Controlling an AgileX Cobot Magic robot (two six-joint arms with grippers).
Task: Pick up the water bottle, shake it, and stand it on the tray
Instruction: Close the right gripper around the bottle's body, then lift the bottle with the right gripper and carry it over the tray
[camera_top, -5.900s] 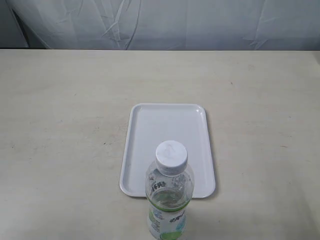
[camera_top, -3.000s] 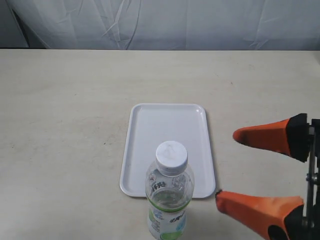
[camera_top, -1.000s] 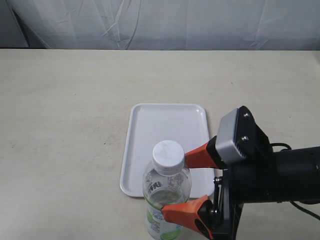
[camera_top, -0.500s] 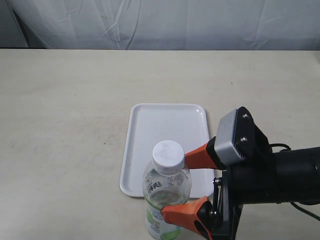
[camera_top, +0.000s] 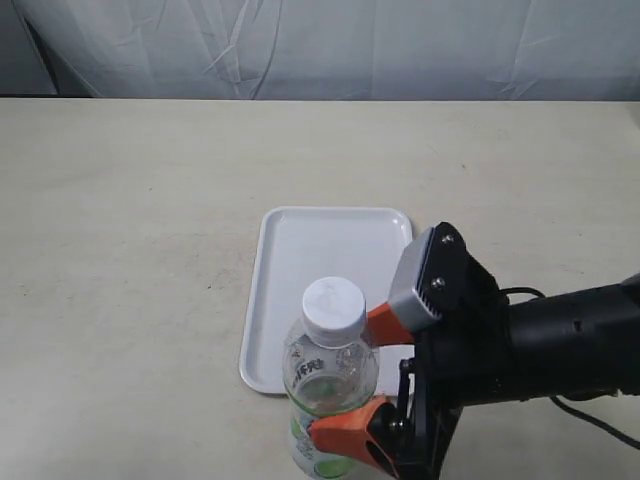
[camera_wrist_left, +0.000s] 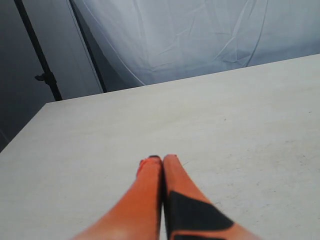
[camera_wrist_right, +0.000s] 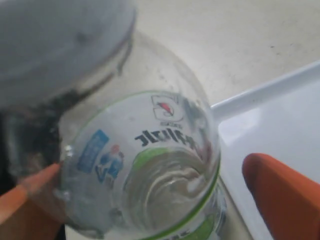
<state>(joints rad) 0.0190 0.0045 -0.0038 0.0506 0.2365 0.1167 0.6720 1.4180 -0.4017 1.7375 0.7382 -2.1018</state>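
Note:
The water bottle (camera_top: 331, 385) has a low pool (camera_wrist_right: 169, 187) inside it with clear space above, so the water will slosh around the bottom when I shake the bottle.
The water bottle (camera_top: 330, 375) stands upright on the table at the tray's near edge, clear with a white cap (camera_top: 333, 310) and a white-and-green label. My right gripper (camera_top: 345, 375) is open and straddles its body: one orange finger (camera_wrist_right: 25, 200) touches the bottle (camera_wrist_right: 145, 165), and the other finger (camera_wrist_right: 280, 195) stands a small gap off it, over the tray (camera_wrist_right: 280, 115). The white tray (camera_top: 300, 250) lies flat just behind the bottle. My left gripper (camera_wrist_left: 162, 159) is shut with nothing in it above bare table; it is out of the exterior view.
The beige table (camera_top: 130, 250) stretches around the tray on all sides. A pale wrinkled cloth backdrop (camera_top: 320, 45) hangs behind the table's far edge. My black right arm (camera_top: 540, 345) reaches in from the right, beside the tray.
My right gripper came in from the right and put its fingers around the bottle. In the last half second it slid a little further left, and the bottle shifted slightly left.

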